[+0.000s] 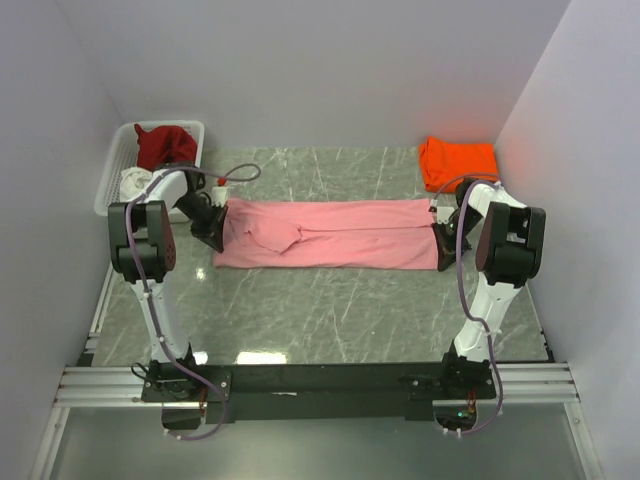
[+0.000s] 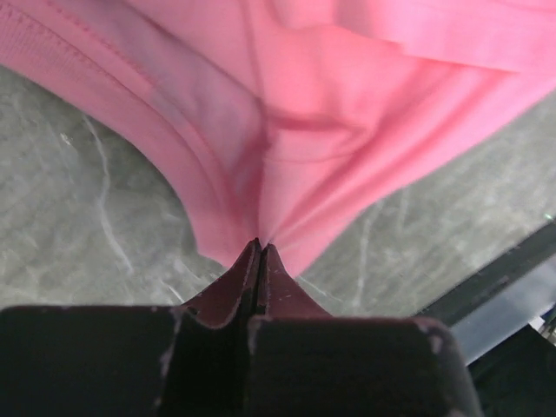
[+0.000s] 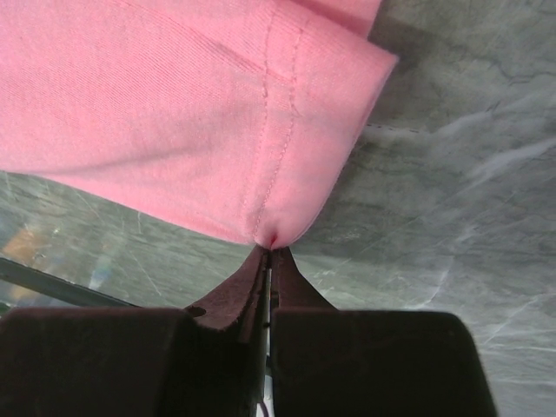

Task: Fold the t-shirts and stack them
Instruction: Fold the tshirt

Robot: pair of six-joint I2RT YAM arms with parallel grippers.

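Note:
The pink t-shirt lies crosswise with its sleeve rumpled on top (image 1: 274, 235). Next, I turn the t-shirt around before my left gripper grabs the sleeve's edge (image 1: 298, 234).
A light pink t-shirt (image 1: 330, 234) lies stretched left to right across the middle of the table, folded lengthwise. My left gripper (image 1: 216, 236) is shut on its left end; the left wrist view shows the cloth (image 2: 330, 130) pinched between the fingertips. My right gripper (image 1: 443, 240) is shut on its right end, pinching the hem (image 3: 217, 113) in the right wrist view. A bright orange t-shirt (image 1: 458, 161) lies folded at the back right. A dark red t-shirt (image 1: 165, 145) and a white one (image 1: 135, 182) lie in the basket.
A white plastic lattice basket (image 1: 112, 172) stands at the back left against the wall. Grey walls close in the table on the left, back and right. The marble table surface (image 1: 330, 310) lies in front of the pink shirt.

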